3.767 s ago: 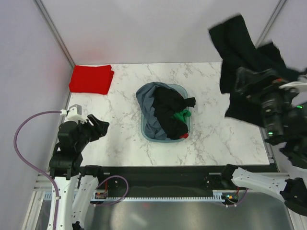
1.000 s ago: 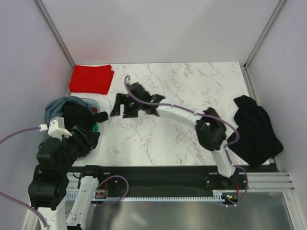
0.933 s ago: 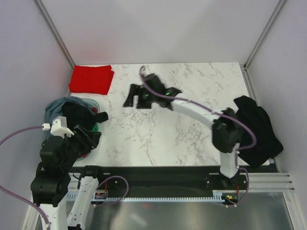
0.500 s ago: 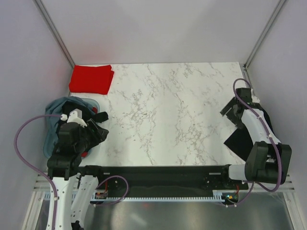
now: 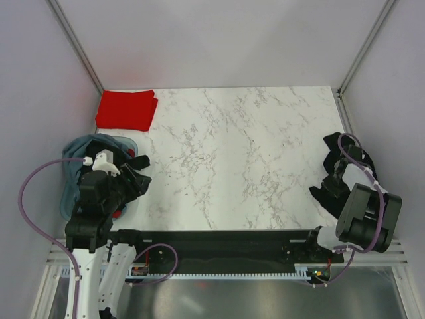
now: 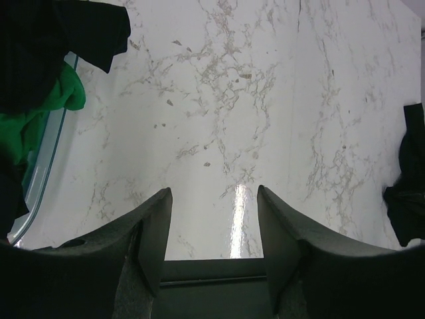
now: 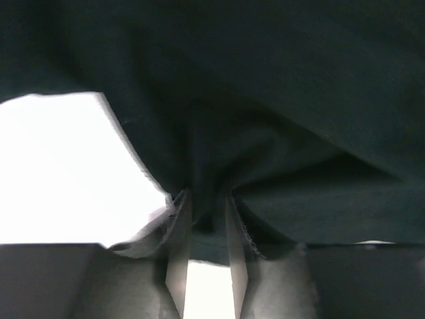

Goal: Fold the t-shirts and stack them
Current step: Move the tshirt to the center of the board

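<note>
The black t-shirt is bunched up by the table's side, far from my left gripper. My right gripper should pull it to the table's middle before folding.
A large black t-shirt lies bunched at the table's right edge. My right gripper sits down in it, and in the right wrist view its jaws are shut on a pinched fold of the dark cloth. A folded red t-shirt lies at the far left corner. More black and green t-shirts sit heaped in the tub at the left. My left gripper hovers beside that tub, open and empty, over bare marble.
The grey-blue tub stands at the left edge, partly hidden by my left arm; its rim shows in the left wrist view. Grey walls close in the table on three sides. The black rail runs along the near edge.
My right gripper has shut on the black t-shirt and settled lower at the right edge, bunching the cloth. The left arm has hardly moved.
</note>
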{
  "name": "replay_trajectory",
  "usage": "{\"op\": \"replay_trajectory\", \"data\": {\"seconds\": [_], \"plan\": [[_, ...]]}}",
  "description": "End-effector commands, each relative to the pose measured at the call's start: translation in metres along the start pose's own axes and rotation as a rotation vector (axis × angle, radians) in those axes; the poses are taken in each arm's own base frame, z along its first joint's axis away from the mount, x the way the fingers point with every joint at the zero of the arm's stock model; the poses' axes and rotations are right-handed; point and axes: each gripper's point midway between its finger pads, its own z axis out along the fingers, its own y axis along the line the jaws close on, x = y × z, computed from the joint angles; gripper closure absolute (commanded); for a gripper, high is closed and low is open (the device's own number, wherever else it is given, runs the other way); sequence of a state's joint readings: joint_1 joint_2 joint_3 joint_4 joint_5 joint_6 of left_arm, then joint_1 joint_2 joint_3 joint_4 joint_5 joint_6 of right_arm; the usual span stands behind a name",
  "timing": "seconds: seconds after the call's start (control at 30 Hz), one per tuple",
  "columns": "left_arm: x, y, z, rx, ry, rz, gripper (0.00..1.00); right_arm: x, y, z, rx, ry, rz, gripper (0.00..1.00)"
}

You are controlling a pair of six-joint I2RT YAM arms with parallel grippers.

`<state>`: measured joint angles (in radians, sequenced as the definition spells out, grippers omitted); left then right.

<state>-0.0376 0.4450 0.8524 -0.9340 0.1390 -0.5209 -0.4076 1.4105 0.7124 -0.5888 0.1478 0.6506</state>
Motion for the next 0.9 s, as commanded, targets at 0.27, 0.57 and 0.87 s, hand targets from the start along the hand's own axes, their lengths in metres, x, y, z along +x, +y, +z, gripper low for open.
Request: {"op": "replay_trajectory", "data": {"seconds": [0.27, 0.57, 0.87], "plan": [[-0.009, 0.0, 0.0, 0.004, -0.047, 0.023, 0.39, 0.214, 0.196, -0.06, -0.522, 0.152, -0.675, 1.0], [-0.009, 0.0, -0.001, 0.006, -0.053, 0.027, 0.39, 0.342, 0.245, -0.177, -0.69, 0.084, -1.107, 1.0], [-0.004, -0.011, 0.012, 0.057, 0.014, 0.009, 0.34, 0.175, 0.168, -0.246, -0.663, -0.285, -0.841, 1.0]]}}
